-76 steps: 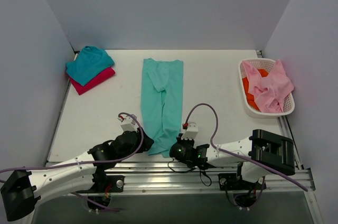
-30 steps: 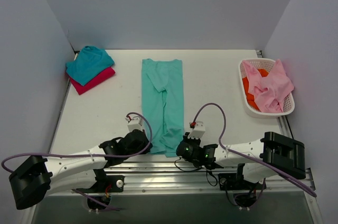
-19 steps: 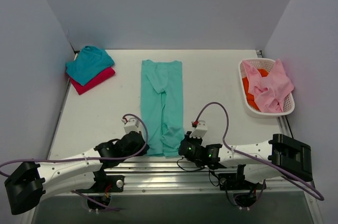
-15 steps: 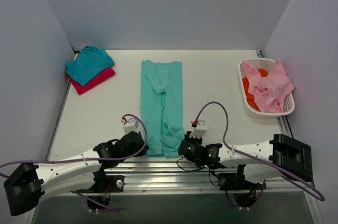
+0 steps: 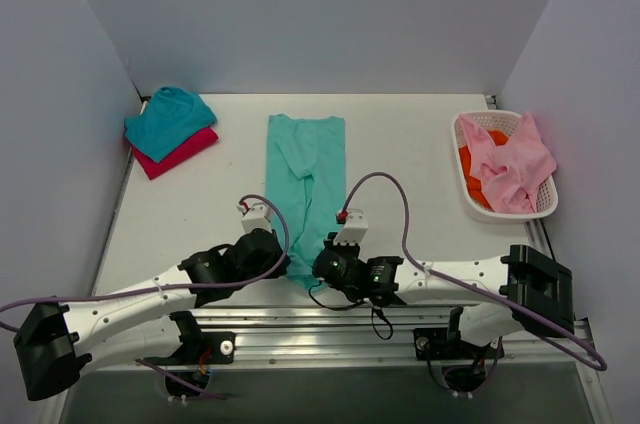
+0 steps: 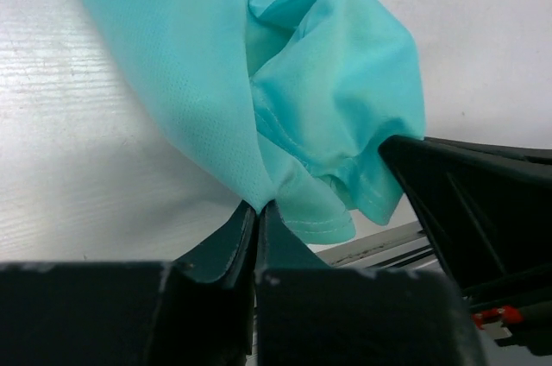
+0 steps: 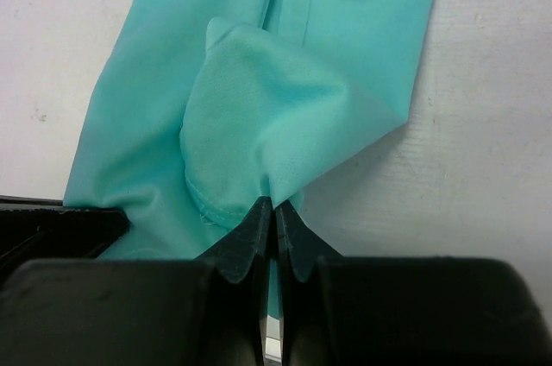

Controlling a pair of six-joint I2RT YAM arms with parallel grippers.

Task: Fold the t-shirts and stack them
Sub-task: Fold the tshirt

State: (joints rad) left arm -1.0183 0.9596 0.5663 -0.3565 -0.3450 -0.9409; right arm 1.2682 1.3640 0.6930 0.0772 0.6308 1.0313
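Observation:
The mint-green t-shirt's far part (image 5: 313, 152) is flat and both (image 5: 303, 268) near corners are in my grippers, so my right gripper should keep going forward and let go of its corner over that part of the t-shirt.
The light mint-green t-shirt (image 5: 306, 169) lies as a long narrow strip down the middle of the table. My left gripper (image 5: 278, 262) is shut on its near left corner; the left wrist view shows the cloth (image 6: 259, 81) pinched at the tips (image 6: 259, 205). My right gripper (image 5: 318, 266) is shut on the near right corner, with cloth (image 7: 276, 124) bunched at the tips (image 7: 274, 202). Both corners are lifted off the table. The teal t-shirt (image 5: 165, 119) lies folded on the magenta-red t-shirt (image 5: 185, 152) at the far left.
A white lattice basket (image 5: 545, 199) at the far right holds pink (image 5: 515, 164) and orange (image 5: 470, 166) cloth. Grey walls close the table on three sides. The metal rail (image 5: 330, 319) runs along the near edge.
Both grippers have moved away from the near edge with the mint-green shirt's near end, drawing closer together; the near hem is lifted and bunched, so the strip is shorter.

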